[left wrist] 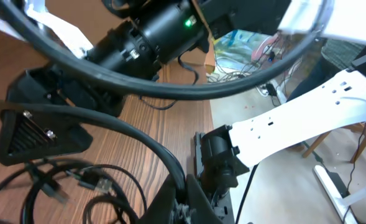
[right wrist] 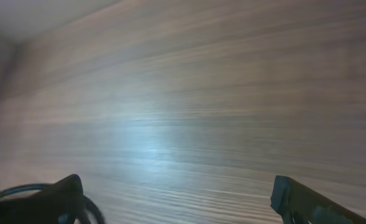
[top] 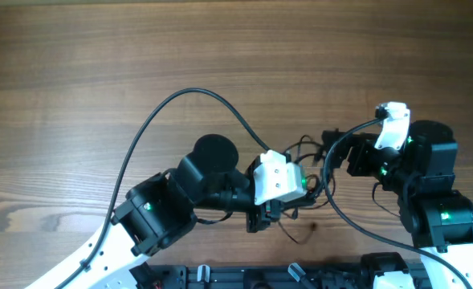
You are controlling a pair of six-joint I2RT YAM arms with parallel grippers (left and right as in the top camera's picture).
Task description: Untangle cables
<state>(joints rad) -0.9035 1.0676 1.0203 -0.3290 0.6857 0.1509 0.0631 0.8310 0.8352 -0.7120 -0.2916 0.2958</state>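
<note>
Next, my right gripper turns toward my left gripper and closes on the cables (top: 307,155) beside it, because the cord (right wrist: 21,189) is outside my right gripper's open fingers.
The cables (top: 307,154) lie as a small knot of thin black cords on the wood table between the two arms. In the left wrist view, loose loops and a small plug (left wrist: 91,182) rest at lower left. My left gripper (left wrist: 184,208) is shut, and a black cable (left wrist: 146,144) runs down between its fingers. My right gripper (top: 336,149) stands wide open just right of the knot, and the left wrist view shows it as a black wedge (left wrist: 40,127). In its own view the right gripper (right wrist: 178,191) has bare table between its fingers, with a cord (right wrist: 21,190) beside the left one.
Thick black arm cables arc over the table: one from the left arm (top: 152,120), one from the right arm (top: 332,201). The table's front edge (left wrist: 209,124) lies close to the left gripper. A small dark speck (top: 312,227) lies near the front.
</note>
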